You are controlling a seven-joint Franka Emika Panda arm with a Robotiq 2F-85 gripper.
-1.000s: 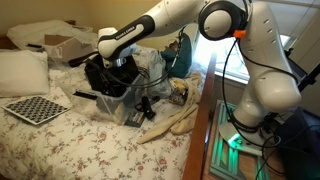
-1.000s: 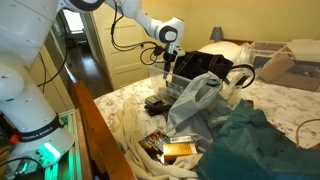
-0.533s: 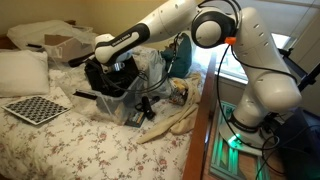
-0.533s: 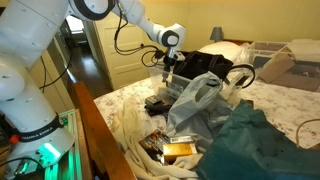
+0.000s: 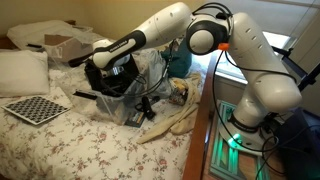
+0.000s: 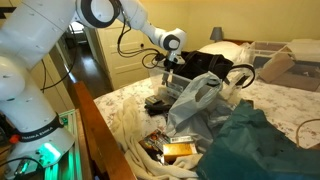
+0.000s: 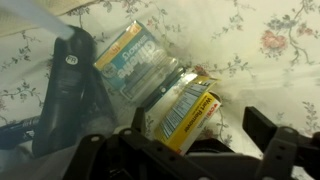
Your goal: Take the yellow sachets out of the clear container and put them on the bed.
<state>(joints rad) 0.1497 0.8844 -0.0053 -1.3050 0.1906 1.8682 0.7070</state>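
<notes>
I should turn my gripper in line with the yellow sachet (image 7: 188,112) before I close it on the sachet's near end (image 7: 168,136), because the sachet lies slanted between my gripper's fingers.
In the wrist view a yellow sachet (image 7: 186,112) with a printed label lies between my gripper's (image 7: 200,132) two dark fingers, closer to the left one. The fingers stand wide apart and do not press it. A flat pack (image 7: 135,58), with a bluish face and yellow edge, lies just beyond it on clear plastic over the floral bedspread. In both exterior views the gripper (image 5: 112,68) (image 6: 168,72) reaches down into the clear container (image 5: 128,98) on the bed. The sachet and the pack do not show in those views.
A black object (image 7: 64,92) lies left of the yellow sachet and the flat pack. Near the container are a crumpled plastic bag (image 6: 195,95), headphones (image 6: 240,75), a teal cloth (image 6: 255,140) and a small box of packets (image 6: 170,150). A checkerboard (image 5: 35,108), pillow (image 5: 22,72) and cardboard box (image 5: 65,45) lie farther off.
The arm has stretched further over the bed and the gripper has sunk a little lower into the container. Nothing on the bed has moved.
</notes>
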